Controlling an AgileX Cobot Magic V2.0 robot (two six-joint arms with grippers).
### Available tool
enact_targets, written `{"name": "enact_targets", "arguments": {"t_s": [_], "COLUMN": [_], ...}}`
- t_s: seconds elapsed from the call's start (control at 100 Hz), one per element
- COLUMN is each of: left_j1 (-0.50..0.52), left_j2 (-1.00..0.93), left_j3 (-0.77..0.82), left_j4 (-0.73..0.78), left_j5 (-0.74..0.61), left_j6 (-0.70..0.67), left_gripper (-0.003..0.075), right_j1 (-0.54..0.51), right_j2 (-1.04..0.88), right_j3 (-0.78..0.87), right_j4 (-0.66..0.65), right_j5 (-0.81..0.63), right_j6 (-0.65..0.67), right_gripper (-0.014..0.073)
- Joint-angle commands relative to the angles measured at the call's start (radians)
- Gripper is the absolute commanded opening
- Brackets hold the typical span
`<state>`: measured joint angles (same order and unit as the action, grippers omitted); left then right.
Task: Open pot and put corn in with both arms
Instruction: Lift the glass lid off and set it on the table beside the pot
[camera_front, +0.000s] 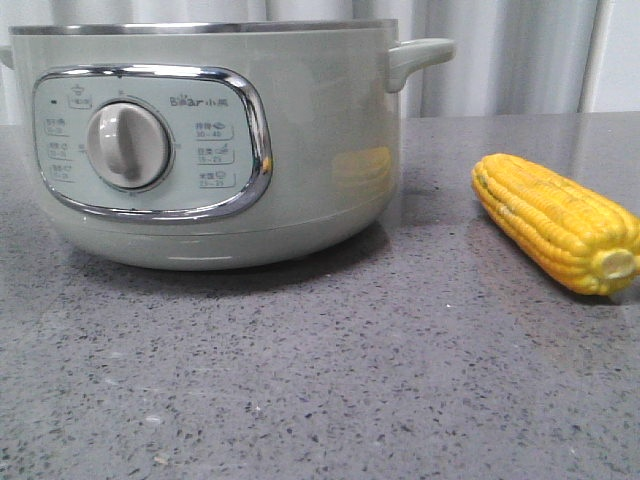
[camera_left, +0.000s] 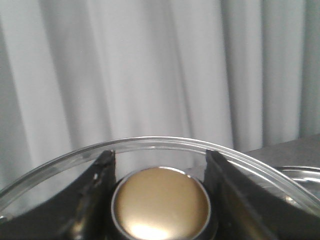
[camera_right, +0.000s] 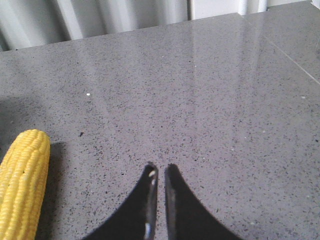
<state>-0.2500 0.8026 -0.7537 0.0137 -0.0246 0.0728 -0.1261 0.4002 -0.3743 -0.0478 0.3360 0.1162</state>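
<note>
My left gripper should keep lowering the glass lid, since it hangs clear of the pot's steel rim (camera_front: 200, 28), until it sits on the open tabletop (camera_front: 20, 225) beside the pot.
The pale green pot (camera_front: 300, 150) stands at the left of the grey table, its steel rim at the top of the front view; no lid shows on it there. The yellow corn (camera_front: 555, 225) lies on the table to its right, stub end toward the front. Neither gripper shows in the front view. In the left wrist view my left gripper (camera_left: 159, 152) is shut on the brass-coloured knob (camera_left: 160, 205) of a glass lid (camera_left: 150, 142), with curtain behind the lid. My right gripper (camera_right: 160, 167) is shut and empty above the bare table, with the corn (camera_right: 22, 185) off to its side.
A grey speckled table (camera_front: 320, 380) runs to a white curtain (camera_front: 500, 60) at the back. A steel rim (camera_left: 302, 172) shows beside the held lid in the left wrist view. A seam in the tabletop (camera_right: 285, 52) runs past the right gripper.
</note>
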Motion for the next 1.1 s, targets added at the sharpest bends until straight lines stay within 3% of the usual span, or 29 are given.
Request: {"name": "enact_targets", "arguments": {"t_s": [0.0,0.19,0.43,0.61,0.71,1.09], "left_j1": [0.058,0.147,0.163,0.163,0.163,0.156], "left_j2": [-0.083,-0.173,-0.167,-0.1,-0.044,0.172], "left_j3": [0.04,0.211,0.373,0.43,0.472,0.504], "left_j4": [-0.002,-0.014,-0.014,-0.079,-0.131,-0.128], "left_j5": [-0.13,-0.155,-0.386,-0.415,-0.503,-0.691], "left_j6": [0.004,0.004,0.004,0.004,0.004,0.002], "left_gripper": [-0.002,-0.002,-0.002,-0.002,-0.002,-0.002], "right_j1": [-0.004,-0.004,-0.004,-0.004,-0.004,-0.004], "right_j2": [0.017,0.017,0.017,0.017,0.017,0.017], "right_j3": [-0.025,-0.025,-0.025,-0.025,-0.025,-0.025], "right_j4": [-0.003,-0.003,-0.003,-0.003,-0.003,-0.003], "right_j5": [-0.077,-0.077,-0.077,-0.077,-0.077,-0.077], "right_j6": [-0.004,-0.004,-0.004,-0.004,-0.004,-0.004], "right_gripper": [-0.0046,-0.0046,-0.0046,-0.0046,-0.0046,-0.0046]}}
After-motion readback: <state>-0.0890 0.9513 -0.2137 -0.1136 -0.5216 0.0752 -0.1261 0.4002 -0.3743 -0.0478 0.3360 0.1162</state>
